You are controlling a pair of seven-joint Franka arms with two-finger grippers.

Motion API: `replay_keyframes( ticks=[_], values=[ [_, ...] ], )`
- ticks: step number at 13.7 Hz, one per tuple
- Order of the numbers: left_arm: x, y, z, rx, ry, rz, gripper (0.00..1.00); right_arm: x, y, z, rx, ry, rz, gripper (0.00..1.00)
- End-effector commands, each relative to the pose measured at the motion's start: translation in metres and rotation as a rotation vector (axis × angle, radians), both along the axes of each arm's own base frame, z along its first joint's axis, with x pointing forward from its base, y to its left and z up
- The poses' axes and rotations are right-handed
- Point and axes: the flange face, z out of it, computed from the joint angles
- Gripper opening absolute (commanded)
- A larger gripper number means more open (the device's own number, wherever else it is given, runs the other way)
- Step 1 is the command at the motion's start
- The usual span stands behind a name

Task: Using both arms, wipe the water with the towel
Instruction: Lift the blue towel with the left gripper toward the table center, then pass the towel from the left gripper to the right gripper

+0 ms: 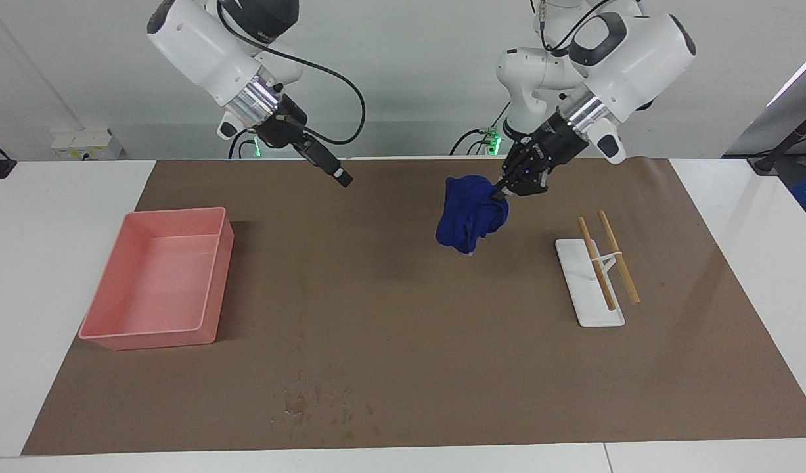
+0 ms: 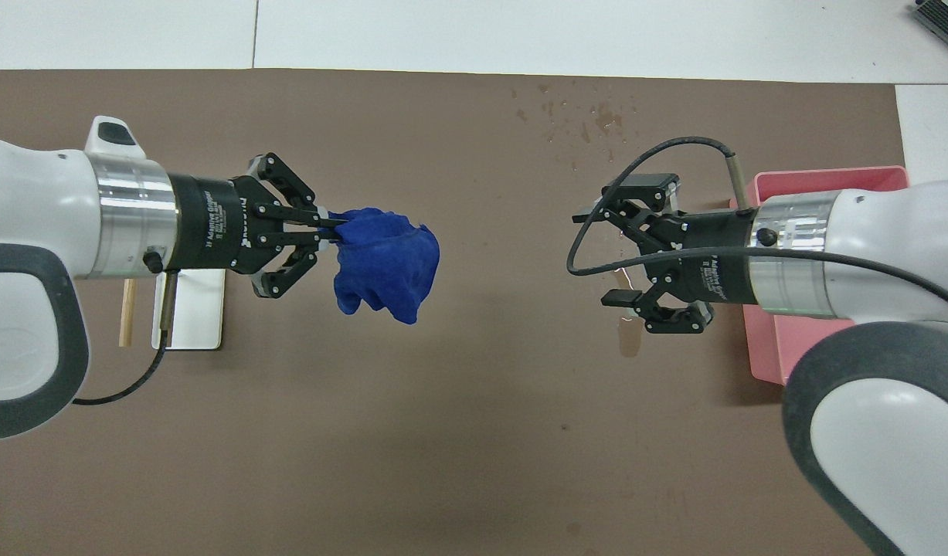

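I expect the blue towel [image 2: 387,262] to pick up most of the water streak and leave faint specks when I wipe, because the streak is shiny on top of the brown mat.
The royal-blue towel [image 1: 470,217] [image 2: 387,262] hangs bunched in the air over the brown mat, between the white tray and the middle of the table. My left gripper [image 1: 501,192] [image 2: 336,232] is shut on the towel's upper edge and points toward the middle. My right gripper [image 1: 341,176] [image 2: 617,241] is open and holds nothing, raised over the mat beside the pink bin and pointing back at the towel. Water [image 1: 314,401] [image 2: 589,116] lies as scattered drops near the mat's edge farthest from the robots. A thin streak [image 2: 629,333] of it runs back toward the robots.
A pink bin [image 1: 219,276] [image 2: 829,176] stands at the right arm's end of the table. A white tray [image 1: 590,312] [image 2: 203,316] with two wooden sticks [image 1: 618,256] sits at the left arm's end. The brown mat [image 1: 442,341] covers most of the table.
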Motion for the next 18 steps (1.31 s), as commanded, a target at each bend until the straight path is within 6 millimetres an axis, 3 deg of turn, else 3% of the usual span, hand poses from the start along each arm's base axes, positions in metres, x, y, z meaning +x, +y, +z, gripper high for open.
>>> replay_keyframes(
  ticks=[1, 7, 12, 13, 14, 16, 18],
  values=[
    [-0.019, -0.034, 0.014, -0.037, 0.007, 0.019, 0.00, 0.004, 0.013, -0.009, 0.147, 0.081, -0.178, 1.00],
    [-0.044, -0.092, 0.028, -0.079, -0.011, 0.050, 0.00, -0.008, 0.057, -0.034, 0.177, 0.140, -0.252, 1.00],
    [-0.057, -0.117, 0.034, -0.114, -0.048, 0.093, 0.00, -0.014, 0.062, -0.045, 0.168, 0.148, -0.249, 1.00],
    [-0.061, -0.122, 0.033, -0.112, -0.046, 0.084, 0.00, -0.013, 0.061, -0.045, 0.167, 0.142, -0.248, 0.95],
    [-0.062, -0.123, 0.034, -0.113, -0.047, 0.082, 0.00, -0.013, 0.062, -0.045, 0.161, 0.121, -0.225, 0.56],
    [-0.065, -0.129, 0.035, -0.116, -0.054, 0.076, 0.00, -0.013, 0.061, -0.046, 0.150, 0.091, -0.188, 0.02],
    [-0.065, -0.129, 0.035, -0.123, -0.059, 0.092, 0.00, -0.014, 0.061, -0.045, 0.141, 0.059, -0.146, 0.00]
  ],
)
